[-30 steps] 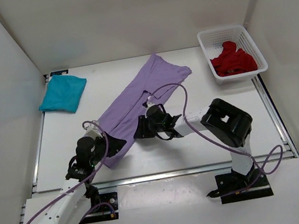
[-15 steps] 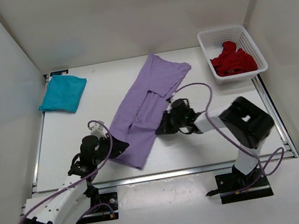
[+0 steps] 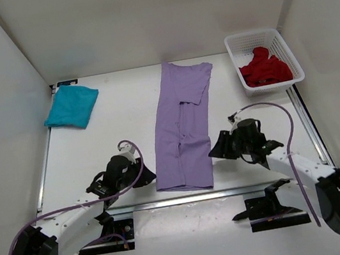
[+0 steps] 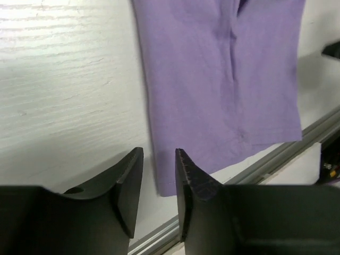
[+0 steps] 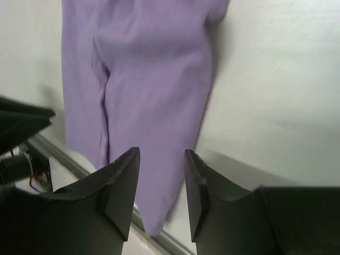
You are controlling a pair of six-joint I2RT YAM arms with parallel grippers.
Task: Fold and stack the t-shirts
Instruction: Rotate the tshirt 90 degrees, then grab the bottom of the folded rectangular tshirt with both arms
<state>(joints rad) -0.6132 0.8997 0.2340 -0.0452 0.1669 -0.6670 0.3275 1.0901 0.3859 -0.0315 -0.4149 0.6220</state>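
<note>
The lavender t-shirt (image 3: 180,132) has the lengthwise edges (image 3: 180,144) folded on top, so it will cover them with a smooth panel when the robot folds its near end over.
The lavender t-shirt (image 3: 183,132) lies flat as a long narrow strip, folded lengthwise, from the back middle to the table's near edge. My left gripper (image 3: 140,169) is open and empty just left of its near left corner; the left wrist view shows that shirt (image 4: 223,79) beyond the gripper (image 4: 158,162). My right gripper (image 3: 216,150) is open and empty just right of the near right corner; the shirt (image 5: 143,79) lies under and beyond the gripper (image 5: 162,162). The teal t-shirt (image 3: 71,106) lies folded at the back left. The dark red t-shirt (image 3: 265,68) is crumpled in the basket.
The white mesh basket (image 3: 231,45) stands at the back right. A metal rail (image 3: 169,202) runs along the table's near edge, just under the lavender shirt's hem. White walls close in the left, back and right sides.
The lavender shirt went from lying slanted to straight, with its near end drawn toward the front edge. The right gripper moved to the right, and the left one edged right and toward the front.
</note>
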